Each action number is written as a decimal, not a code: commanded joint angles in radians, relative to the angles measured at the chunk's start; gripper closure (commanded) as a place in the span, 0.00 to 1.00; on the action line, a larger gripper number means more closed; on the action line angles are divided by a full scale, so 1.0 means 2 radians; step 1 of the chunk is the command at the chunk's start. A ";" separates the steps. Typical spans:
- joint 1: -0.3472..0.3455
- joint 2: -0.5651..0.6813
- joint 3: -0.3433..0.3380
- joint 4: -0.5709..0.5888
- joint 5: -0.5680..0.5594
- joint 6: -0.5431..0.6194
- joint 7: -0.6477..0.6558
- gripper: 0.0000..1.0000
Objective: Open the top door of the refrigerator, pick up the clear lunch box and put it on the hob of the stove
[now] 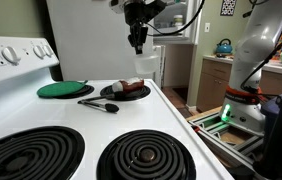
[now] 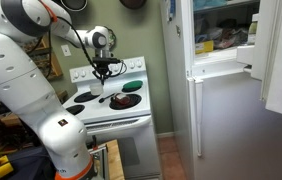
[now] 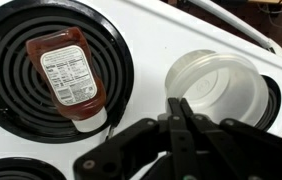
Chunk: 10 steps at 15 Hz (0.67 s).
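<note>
The clear lunch box (image 1: 147,63) hangs upright over the free white hob (image 1: 146,104) beside the ketchup bottle. My gripper should lower it next until its base sits there, then open.
The clear lunch box (image 3: 216,85) hangs above the white hob (image 3: 146,60) of the stove, partly over a coil burner. It shows as a whitish tub under the gripper in an exterior view (image 1: 146,68). My gripper (image 3: 178,105) is shut, holding the box by its near edge; it shows in both exterior views (image 1: 136,42) (image 2: 106,72). The refrigerator (image 2: 231,120) stands beside the stove (image 2: 106,110). Its top door (image 2: 281,55) is swung open, showing food on the shelves.
A ketchup bottle (image 3: 73,75) lies on the coil burner next to the box. A green round plate (image 1: 66,90) and a black utensil (image 1: 99,104) lie on the hob. Two bare coil burners (image 1: 146,155) are nearer the camera. The knob panel (image 1: 16,55) rises behind.
</note>
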 commanded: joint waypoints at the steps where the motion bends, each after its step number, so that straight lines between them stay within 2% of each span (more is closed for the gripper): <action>1: 0.018 0.053 0.004 0.003 -0.005 0.011 -0.011 0.99; 5: 0.034 0.086 0.019 0.001 -0.045 0.036 -0.029 0.99; 10: 0.052 0.137 0.038 0.020 -0.114 0.026 -0.013 0.99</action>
